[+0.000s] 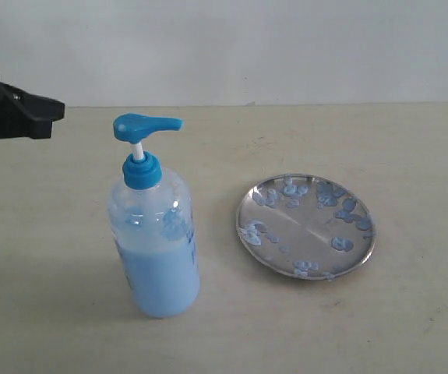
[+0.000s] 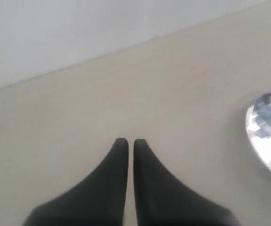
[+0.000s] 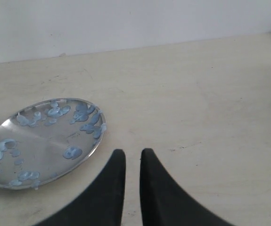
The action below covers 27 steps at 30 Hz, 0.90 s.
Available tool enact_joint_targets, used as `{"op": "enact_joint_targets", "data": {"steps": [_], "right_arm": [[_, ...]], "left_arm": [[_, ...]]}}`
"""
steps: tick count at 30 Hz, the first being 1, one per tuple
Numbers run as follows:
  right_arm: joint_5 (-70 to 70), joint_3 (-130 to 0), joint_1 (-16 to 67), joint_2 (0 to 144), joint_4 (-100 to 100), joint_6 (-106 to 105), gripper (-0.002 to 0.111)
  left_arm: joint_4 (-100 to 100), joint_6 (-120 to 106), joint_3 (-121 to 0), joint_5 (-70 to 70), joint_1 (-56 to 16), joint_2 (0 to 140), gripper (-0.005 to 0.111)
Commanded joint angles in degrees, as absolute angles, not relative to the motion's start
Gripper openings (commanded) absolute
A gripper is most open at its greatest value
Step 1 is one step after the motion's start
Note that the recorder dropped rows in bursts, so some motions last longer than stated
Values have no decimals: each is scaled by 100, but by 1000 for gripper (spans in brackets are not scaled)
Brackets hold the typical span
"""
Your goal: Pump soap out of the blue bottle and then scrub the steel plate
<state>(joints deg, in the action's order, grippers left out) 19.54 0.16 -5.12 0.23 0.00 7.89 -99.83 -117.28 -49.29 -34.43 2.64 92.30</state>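
The robot's left gripper points shut behind the blue bottle at the pump head's height, so it should move back, go lower and open around the bottle's body.
The blue bottle stands upright left of centre, about half full of pale blue soap, its blue pump head pointing right. To its right lies the steel plate, shiny and dotted with bluish soap blobs. My left gripper hovers at the far left, above and behind the bottle and apart from it; its fingers are shut with nothing between them. My right gripper is shut and empty, well above the table, with the plate off to its left. An edge of the plate shows in the left wrist view.
Everything stands on a beige tabletop that meets a pale wall at the back. Bare table lies between the bottle and the plate, in front of both, and to the right of the plate.
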Motion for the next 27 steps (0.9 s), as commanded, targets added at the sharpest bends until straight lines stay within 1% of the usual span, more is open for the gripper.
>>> {"op": "enact_joint_targets", "data": {"steps": [1, 3, 6, 9, 14, 18, 20, 22, 24, 27], "right_arm": [[1909, 0, -547, 0, -32, 779, 1], [1909, 0, -547, 0, -32, 779, 1], [1909, 0, -547, 0, -32, 779, 1], [1909, 0, -547, 0, -32, 779, 1], [1909, 0, -547, 0, -32, 779, 1], [1909, 0, -547, 0, -32, 779, 1], [1909, 0, -547, 0, -32, 779, 1], [1909, 0, -547, 0, -32, 779, 1], [1909, 0, -547, 0, -32, 779, 1], [1909, 0, -547, 0, -32, 779, 1]], "left_arm": [[-9995, -10707, -5027, -3623, 242, 8858, 4], [-9995, -9860, -5027, -2977, 286, 8644, 4], [-9995, -7922, -5027, -1588, 400, 8231, 4], [-9995, -6927, -5090, -875, 681, 7969, 4], [-9995, -5598, -5407, -973, 1287, 8035, 4], [-9995, -3813, -5915, -1122, 1770, 8276, 4], [-9995, -2983, -6052, -922, 1856, 8312, 4], [-9995, -3119, -6206, -419, 1874, 8312, 4], [-9995, -4116, -6524, 63, 1874, 8312, 4], [-9248, -5422, -7139, 168, 1874, 8312, 4]]}}
